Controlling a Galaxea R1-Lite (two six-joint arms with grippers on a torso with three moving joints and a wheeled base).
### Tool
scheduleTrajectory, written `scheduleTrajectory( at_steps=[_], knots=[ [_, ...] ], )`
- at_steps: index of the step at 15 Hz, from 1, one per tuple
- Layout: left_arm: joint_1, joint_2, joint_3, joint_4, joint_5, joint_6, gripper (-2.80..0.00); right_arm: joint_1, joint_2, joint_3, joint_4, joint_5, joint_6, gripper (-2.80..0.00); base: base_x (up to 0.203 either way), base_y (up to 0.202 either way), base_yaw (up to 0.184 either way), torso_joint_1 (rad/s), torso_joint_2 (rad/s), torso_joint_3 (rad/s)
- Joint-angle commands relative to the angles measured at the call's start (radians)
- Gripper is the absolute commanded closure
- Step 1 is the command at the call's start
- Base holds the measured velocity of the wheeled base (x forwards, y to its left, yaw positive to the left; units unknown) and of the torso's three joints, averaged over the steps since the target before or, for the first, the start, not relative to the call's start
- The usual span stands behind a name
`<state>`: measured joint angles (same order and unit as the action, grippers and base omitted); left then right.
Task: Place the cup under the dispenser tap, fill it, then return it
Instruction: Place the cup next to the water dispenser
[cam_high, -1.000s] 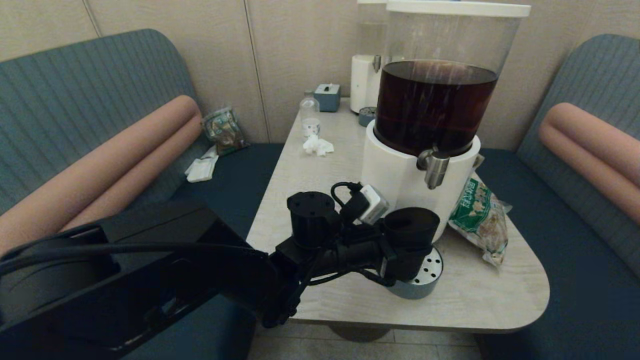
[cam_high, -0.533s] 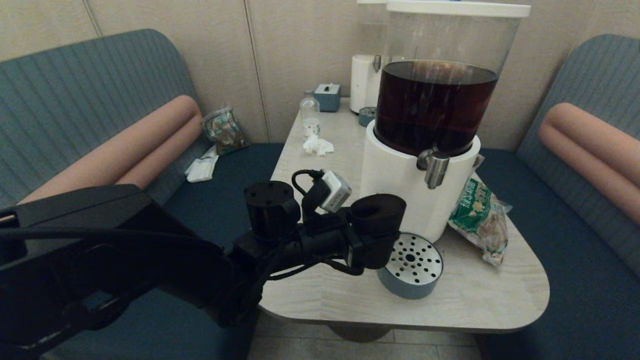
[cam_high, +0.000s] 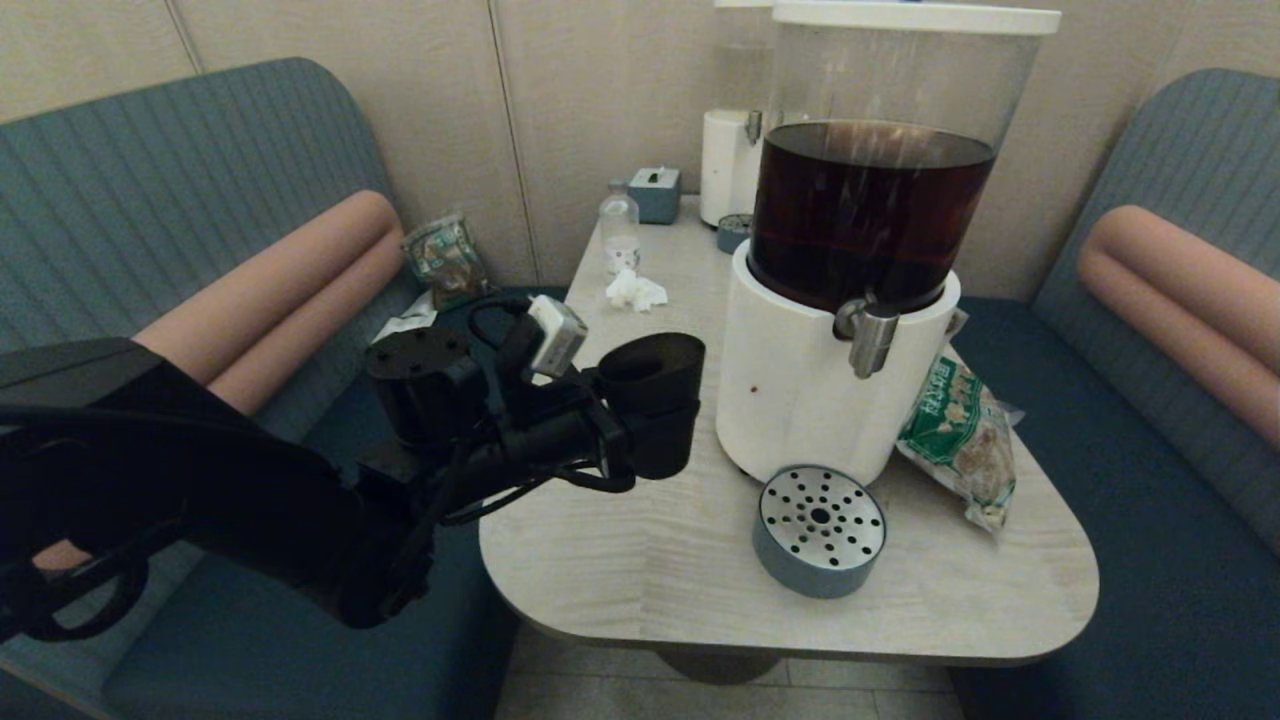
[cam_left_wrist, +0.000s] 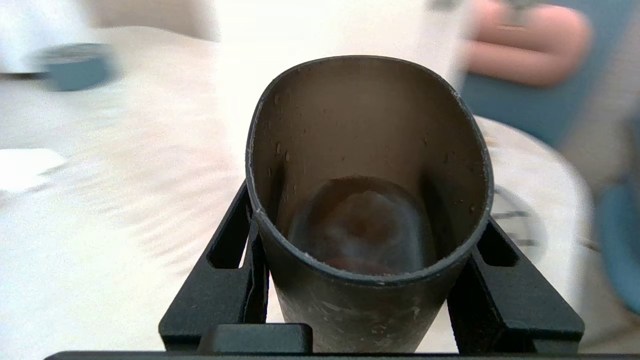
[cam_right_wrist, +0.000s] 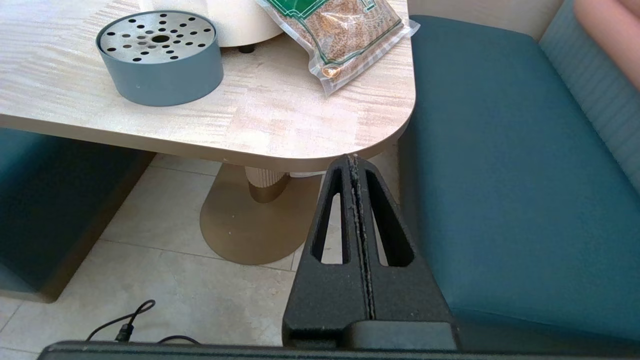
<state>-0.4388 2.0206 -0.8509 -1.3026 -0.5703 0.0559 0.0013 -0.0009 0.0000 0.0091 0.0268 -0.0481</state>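
Note:
The upright black cup (cam_left_wrist: 364, 231) has drink in it and there is clear table (cam_high: 614, 518) beside the dispenser, so my left gripper keeps lowering the cup level and lets go once it stands.
The black cup (cam_high: 652, 385) hangs upright above the table's left side, well left of the silver dispenser tap (cam_high: 868, 336) and clear of the white dispenser base (cam_high: 795, 390). My left gripper (cam_high: 645, 445) is shut on the cup's lower body, one finger on each side. In the left wrist view the cup (cam_left_wrist: 350, 125) fills the space between the fingers (cam_left_wrist: 227, 260), and brownish drink (cam_left_wrist: 360, 225) lies at its bottom. My right gripper (cam_right_wrist: 355, 161) is shut on nothing, parked low off the table's front right corner.
A round grey drip tray (cam_high: 820, 530) stands in front of the dispenser below the tap. A green snack bag (cam_high: 955, 430) leans on the dispenser's right side. A clear bottle (cam_high: 619, 232), crumpled tissue (cam_high: 635, 290) and a smaller dispenser (cam_high: 728, 170) sit further back. Benches flank the table (cam_high: 640, 590).
My left arm has carried the cup off the drip tray, leftward and a little higher, away from the tap. The tray now shows fully.

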Motion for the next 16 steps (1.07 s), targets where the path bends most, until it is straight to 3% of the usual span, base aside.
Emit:
scheduleTrajectory(
  at_steps=[1,4,7,12,16],
  knots=[
    [0.072,-0.005,-0.001,-0.016,-0.006,-0.005,0.00,0.000,0.001,0.000,0.000,0.001,-0.001,0.00,0.000,0.000,0.000,0.000,0.00,0.000],
    [0.169,0.040,-0.029,-0.025,-0.009,-0.021,0.00,0.000,0.001,0.000,0.000,0.001,-0.001,0.00,0.000,0.000,0.000,0.000,0.00,0.000],
    [0.208,0.153,-0.108,-0.082,-0.008,-0.030,0.00,0.000,0.001,0.000,0.000,0.001,-0.001,0.00,0.000,0.000,0.000,0.000,0.00,0.000],
    [0.225,0.318,-0.230,-0.132,0.002,-0.071,0.00,0.000,0.001,0.000,0.000,0.001,-0.001,0.00,0.000,0.000,0.000,0.000,0.00,0.000],
    [0.226,0.372,-0.252,-0.135,0.006,-0.077,0.00,0.000,0.001,0.000,0.000,0.001,-0.001,0.00,0.000,0.000,0.000,0.000,0.00,0.000]
  ],
)
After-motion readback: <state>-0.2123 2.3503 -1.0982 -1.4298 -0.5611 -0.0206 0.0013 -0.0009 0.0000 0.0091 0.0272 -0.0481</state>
